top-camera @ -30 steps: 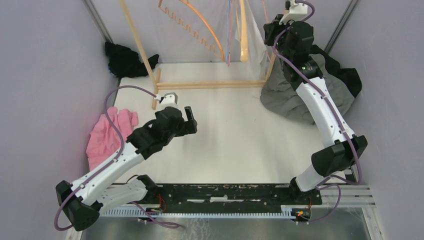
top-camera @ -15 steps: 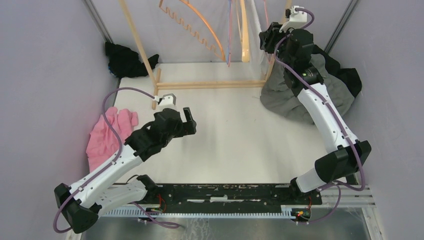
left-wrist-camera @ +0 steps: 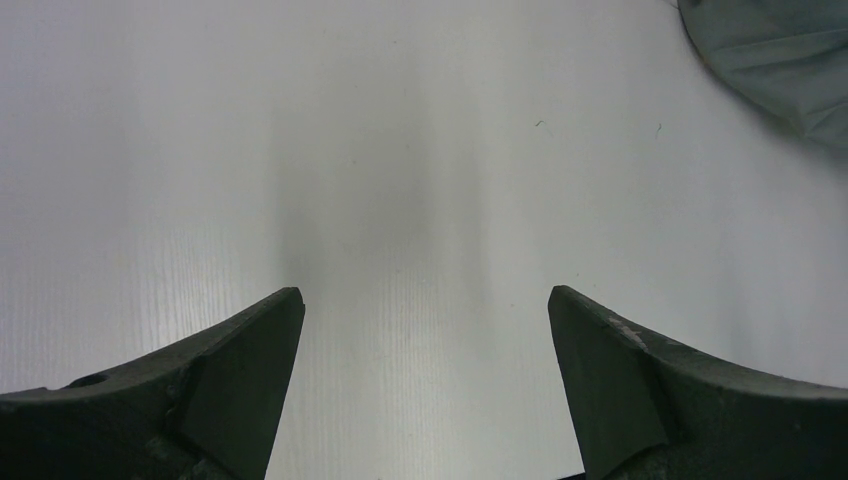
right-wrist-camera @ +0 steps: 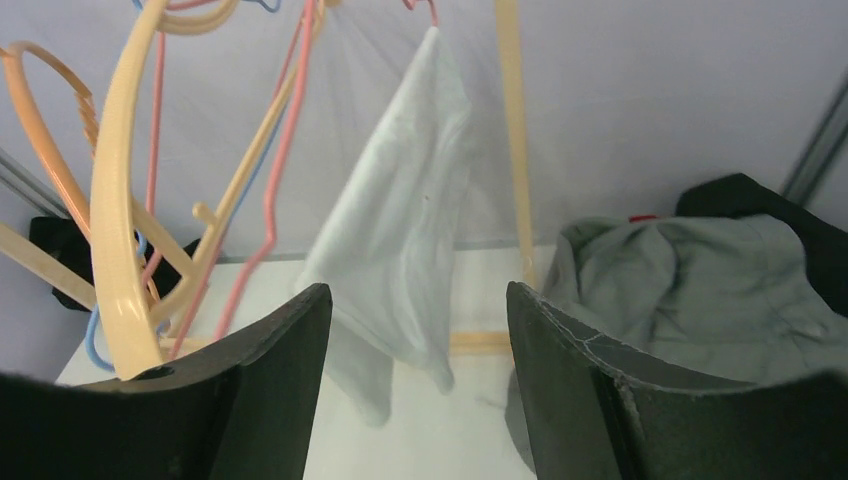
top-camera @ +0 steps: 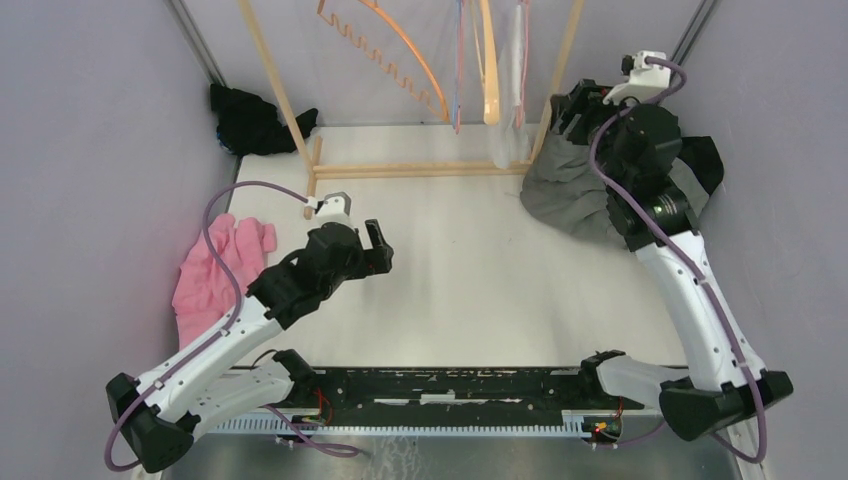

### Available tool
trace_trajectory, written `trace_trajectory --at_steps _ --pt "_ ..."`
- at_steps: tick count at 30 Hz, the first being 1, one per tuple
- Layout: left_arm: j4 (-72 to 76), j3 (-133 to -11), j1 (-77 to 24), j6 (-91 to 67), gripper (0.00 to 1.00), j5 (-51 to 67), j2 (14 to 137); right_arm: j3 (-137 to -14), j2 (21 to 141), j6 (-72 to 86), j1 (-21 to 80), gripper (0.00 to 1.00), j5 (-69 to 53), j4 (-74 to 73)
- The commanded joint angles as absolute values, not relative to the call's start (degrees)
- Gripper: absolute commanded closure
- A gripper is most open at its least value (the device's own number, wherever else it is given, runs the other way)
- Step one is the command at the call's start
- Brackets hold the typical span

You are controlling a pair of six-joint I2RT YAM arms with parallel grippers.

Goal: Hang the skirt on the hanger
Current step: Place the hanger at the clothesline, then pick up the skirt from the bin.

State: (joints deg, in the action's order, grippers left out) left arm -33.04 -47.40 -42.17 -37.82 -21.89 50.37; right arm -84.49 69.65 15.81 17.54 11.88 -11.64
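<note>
The grey garment (top-camera: 568,196) is on top of the dark cloth, under my open right gripper. I should keep moving down until the fingers close on its back fold (right-wrist-camera: 658,250).
A pale white skirt (top-camera: 509,95) hangs from the pink hook of a hanger (right-wrist-camera: 431,12) at the right end of the wooden rack. In the right wrist view the skirt (right-wrist-camera: 400,220) dangles free, beyond the fingers. My right gripper (top-camera: 577,101) is open and holds nothing. It sits to the right of the rack's post, apart from the skirt, and its jaws (right-wrist-camera: 417,292) frame the cloth from a distance. My left gripper (top-camera: 376,246) is wide open low over the bare table, with only the white surface between its fingers (left-wrist-camera: 425,295).
A grey garment pile (top-camera: 585,190) lies at the back right under my right arm, partly on dark cloth. A black garment (top-camera: 250,120) sits at the back left and a pink cloth (top-camera: 215,265) at the left edge. The rack's base bar (top-camera: 420,168) crosses the back; orange (top-camera: 400,50) and cream (top-camera: 488,70) hangers hang there.
My right gripper has opened and drawn back to the right, away from the rack. The skirt stays hanging on its own. The left arm has hardly moved.
</note>
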Motion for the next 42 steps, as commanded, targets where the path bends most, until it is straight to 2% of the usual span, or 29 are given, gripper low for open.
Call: trace_trajectory --at_steps 1,7,12,16,22,31,42 --pt "-28.4 -46.7 -41.9 -36.4 0.01 -19.6 50.0 -80.9 64.2 17.5 17.2 0.3 16.5 -21.0" --pt "-24.3 -45.2 -42.0 -34.5 0.01 -16.6 52.2 -75.0 60.5 19.6 16.7 0.3 18.7 -30.2" --pt "-19.1 -43.2 -42.0 -35.1 0.01 -12.6 54.7 -72.7 62.8 19.5 12.8 0.3 19.6 -32.8" --pt "-16.7 -42.1 -42.0 -35.6 0.01 -11.1 58.7 -70.1 66.3 22.8 6.1 0.3 13.4 -29.9" --pt "-13.4 -40.3 -42.1 -36.4 0.01 -9.3 60.2 -69.9 75.8 33.1 -9.5 0.31 2.9 -21.1" --pt "-10.5 -37.5 -42.3 -37.1 0.01 -8.9 61.2 -79.4 94.8 41.9 -12.6 0.34 2.6 -12.7" --pt "-9.6 -37.6 -42.3 -36.2 0.01 -8.3 64.5 -102.4 116.3 42.6 -11.6 0.34 2.4 -16.4"
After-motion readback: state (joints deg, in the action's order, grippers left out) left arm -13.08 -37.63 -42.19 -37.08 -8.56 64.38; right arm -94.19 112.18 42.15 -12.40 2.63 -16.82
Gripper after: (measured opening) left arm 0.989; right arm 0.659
